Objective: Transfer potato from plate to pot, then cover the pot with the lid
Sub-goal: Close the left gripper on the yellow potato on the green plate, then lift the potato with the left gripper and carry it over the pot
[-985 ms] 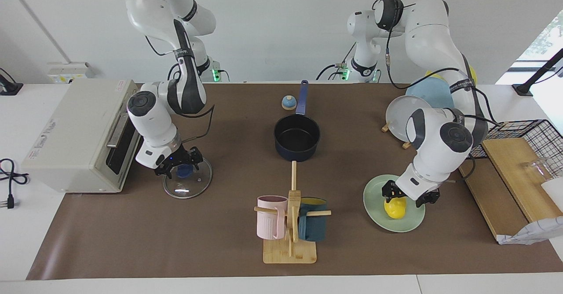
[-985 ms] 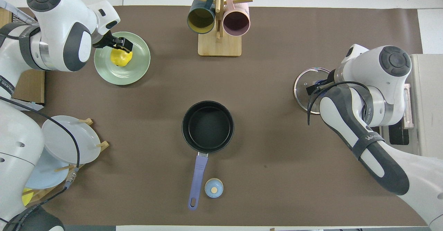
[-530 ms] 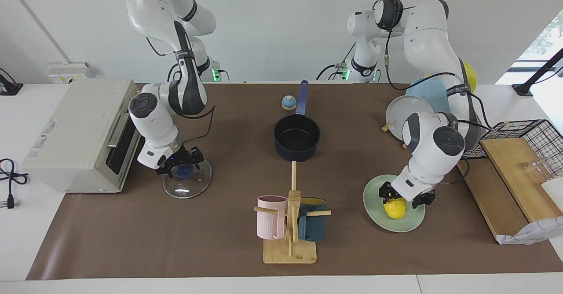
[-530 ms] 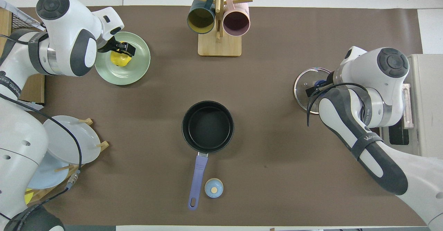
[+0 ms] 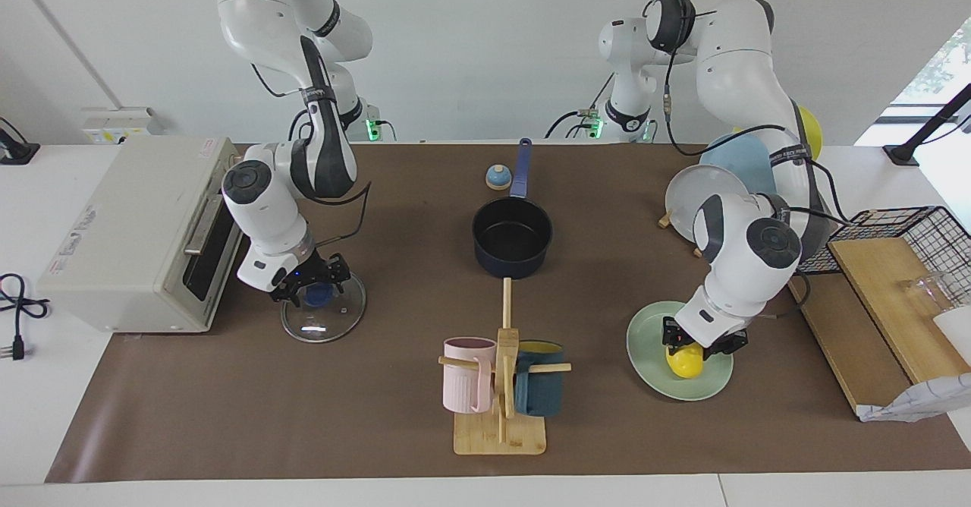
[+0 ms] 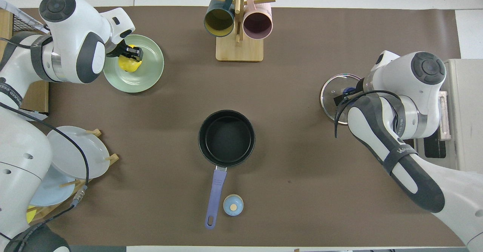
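The glass lid (image 6: pixel 333 99) should sit flush over the potato when the robot lowers it, because the lid's round rim is as wide as the navy pot's opening (image 6: pixel 226 138).
The yellow potato (image 5: pixel 685 363) lies on the mint-green plate (image 5: pixel 652 374) toward the left arm's end of the table; in the overhead view the potato (image 6: pixel 130 65) sits on the plate (image 6: pixel 149 78) under the hand. My left gripper (image 5: pixel 699 342) (image 6: pixel 130 52) is down on the plate, its fingers closed against the potato's sides. The navy pot (image 5: pixel 512 237) (image 6: pixel 226 138) stands empty at mid-table. The glass lid (image 5: pixel 326 321) (image 6: pixel 332 93) lies flat beside the toaster oven. My right gripper (image 5: pixel 315 283) (image 6: pixel 345 95) is open, straddling the lid's blue knob (image 5: pixel 320 293).
A mug tree (image 5: pixel 501 385) with a pink and a teal mug stands farther from the robots than the pot. A small blue bell (image 5: pixel 498 177) sits by the pot's handle. A toaster oven (image 5: pixel 136 226), a plate rack (image 5: pixel 705 196) and a wooden board (image 5: pixel 887 302) flank the mat.
My left gripper has dropped lower over the potato and its fingers have drawn in against it. My right gripper has stayed over the lid's knob.
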Tool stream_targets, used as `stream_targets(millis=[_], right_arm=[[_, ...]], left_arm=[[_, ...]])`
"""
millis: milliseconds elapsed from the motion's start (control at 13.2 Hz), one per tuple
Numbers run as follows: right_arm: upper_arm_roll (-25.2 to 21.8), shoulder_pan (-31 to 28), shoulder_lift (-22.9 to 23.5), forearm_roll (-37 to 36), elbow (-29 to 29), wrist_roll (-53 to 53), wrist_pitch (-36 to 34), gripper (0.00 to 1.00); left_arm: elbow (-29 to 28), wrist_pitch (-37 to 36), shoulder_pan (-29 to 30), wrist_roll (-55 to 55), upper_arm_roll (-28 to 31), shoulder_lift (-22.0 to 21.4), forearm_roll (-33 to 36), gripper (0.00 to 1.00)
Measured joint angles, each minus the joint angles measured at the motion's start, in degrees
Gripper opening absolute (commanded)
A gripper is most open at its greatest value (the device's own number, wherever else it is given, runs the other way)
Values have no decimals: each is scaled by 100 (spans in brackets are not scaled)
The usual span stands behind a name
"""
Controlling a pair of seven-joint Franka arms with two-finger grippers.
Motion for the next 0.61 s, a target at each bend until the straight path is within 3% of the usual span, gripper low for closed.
stream_targets(millis=[379, 606], right_arm=[[3, 1, -3, 1, 0, -3, -6, 45], [6, 3, -2, 2, 1, -6, -43, 38]], left_arm=[[336, -537, 5, -26, 9, -168, -354, 0], [371, -1337, -23, -544, -27, -1107, -632, 0]])
